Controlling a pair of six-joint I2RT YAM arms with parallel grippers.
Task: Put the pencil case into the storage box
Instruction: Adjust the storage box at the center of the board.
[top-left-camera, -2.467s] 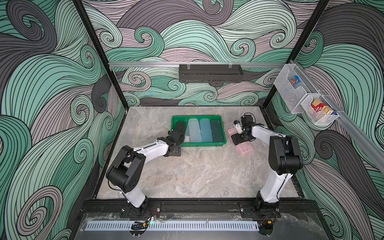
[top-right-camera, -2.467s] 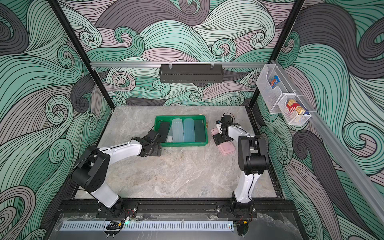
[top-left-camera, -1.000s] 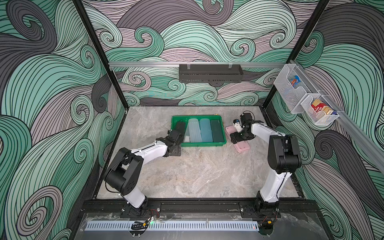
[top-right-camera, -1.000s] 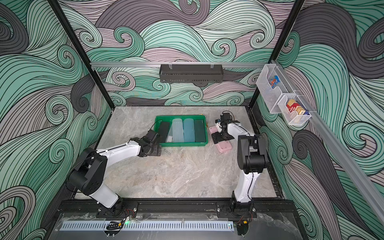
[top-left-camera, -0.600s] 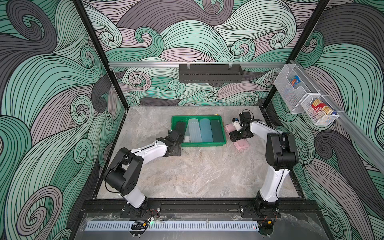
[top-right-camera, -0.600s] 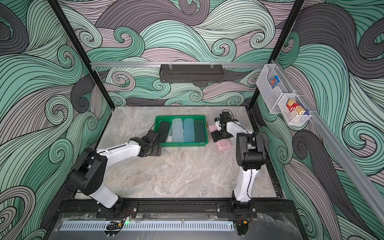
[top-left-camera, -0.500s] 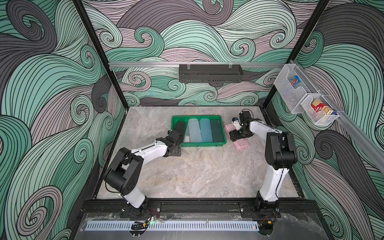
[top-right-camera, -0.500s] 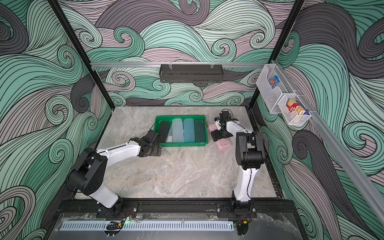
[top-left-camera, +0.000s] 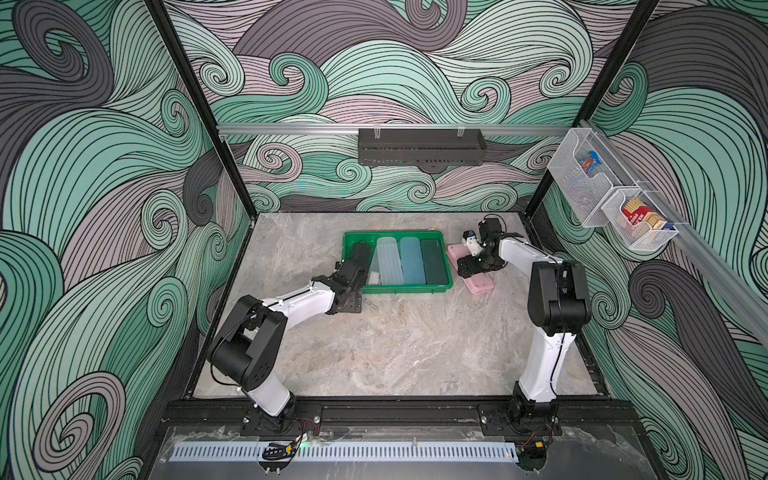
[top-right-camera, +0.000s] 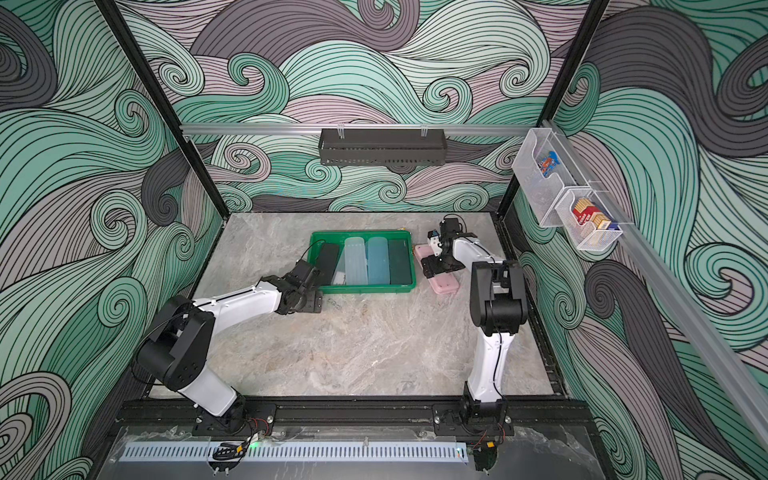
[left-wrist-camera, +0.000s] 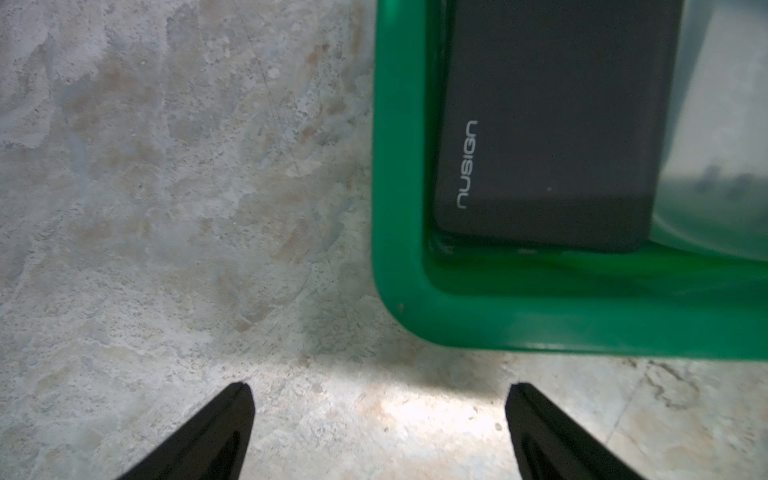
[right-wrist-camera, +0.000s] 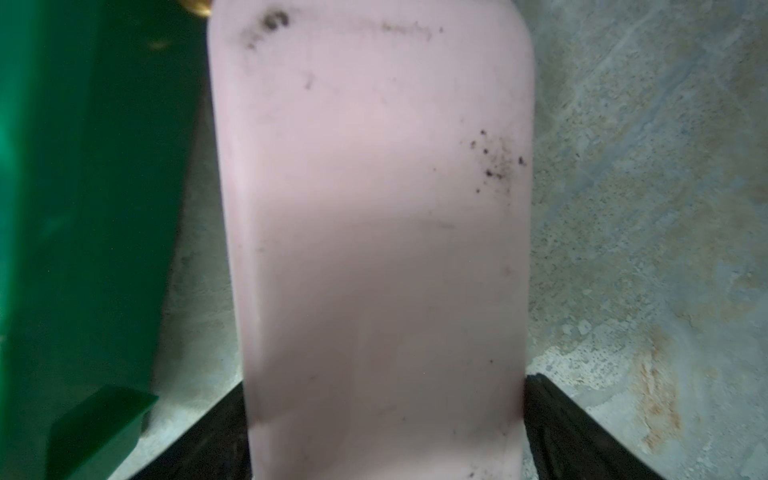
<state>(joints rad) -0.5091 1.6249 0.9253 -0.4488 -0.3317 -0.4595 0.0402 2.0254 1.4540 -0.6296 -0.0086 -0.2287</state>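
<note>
My right gripper is across the pink pencil case's wide side, so it should open, tilt and pinch the pencil case's thin long side facing away from the storage box.
The green storage box sits at the back middle of the table, with several pencil cases side by side in it: black, clear, blue and dark green. A pink pencil case lies flat on the table just right of the box wall. My right gripper straddles it, jaws pressed against both long sides. My left gripper is open and holds nothing, low over the table at the box's front left corner.
A long black perforated trough hangs on the back wall rail. Two wire baskets with small packets hang on the right wall. Marble table stretches in front of the box towards both arm bases.
My right gripper has moved back and slightly left, taking the pink pencil case with it, its jaws closed in against the case's sides. The left arm has not moved.
</note>
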